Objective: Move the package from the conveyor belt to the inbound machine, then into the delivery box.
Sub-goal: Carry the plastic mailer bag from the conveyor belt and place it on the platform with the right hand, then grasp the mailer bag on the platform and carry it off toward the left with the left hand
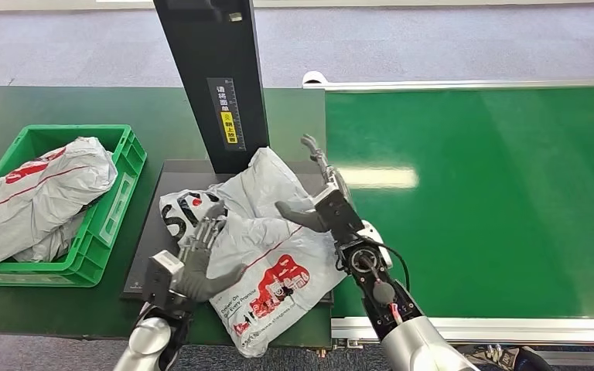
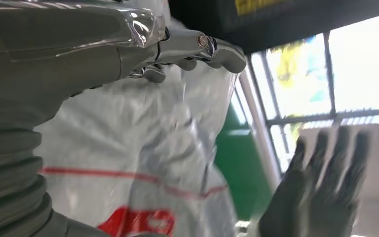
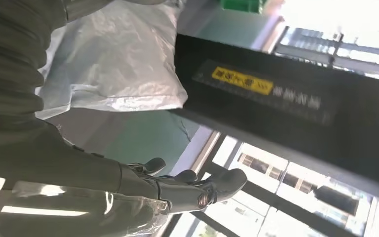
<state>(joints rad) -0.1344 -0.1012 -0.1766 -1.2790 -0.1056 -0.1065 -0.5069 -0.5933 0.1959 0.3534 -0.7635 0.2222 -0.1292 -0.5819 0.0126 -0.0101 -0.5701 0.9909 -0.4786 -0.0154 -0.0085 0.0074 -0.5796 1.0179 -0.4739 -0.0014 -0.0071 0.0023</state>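
I expect the plastic of the package (image 1: 282, 267) to bunch up in my left gripper and the package's corners to flare outward when I lift, because loose wrinkles (image 1: 251, 212) run across it.
The package (image 1: 267, 247), a grey-white poly bag with red and black print, lies crumpled on the black platform (image 1: 145, 255) of the inbound machine, at the foot of its black post (image 1: 213, 77). My left hand (image 1: 199, 253) hovers open over the bag's left part. My right hand (image 1: 321, 197) is at the bag's right edge, thumb against the plastic and fingers pointing away, gripping nothing. The left wrist view shows the bag (image 2: 128, 148) close under my left hand (image 2: 79, 59). The right wrist view shows the bag (image 3: 118, 64) beside the post (image 3: 286, 98), with my right hand (image 3: 177, 190) apart from it.
A green delivery crate (image 1: 116, 201) at the left holds other grey bags (image 1: 39, 193). The green conveyor belt (image 1: 495, 193) stretches to the right, with a metal rail along its front edge (image 1: 510, 328). Both stand on a dark green table (image 1: 15, 100).
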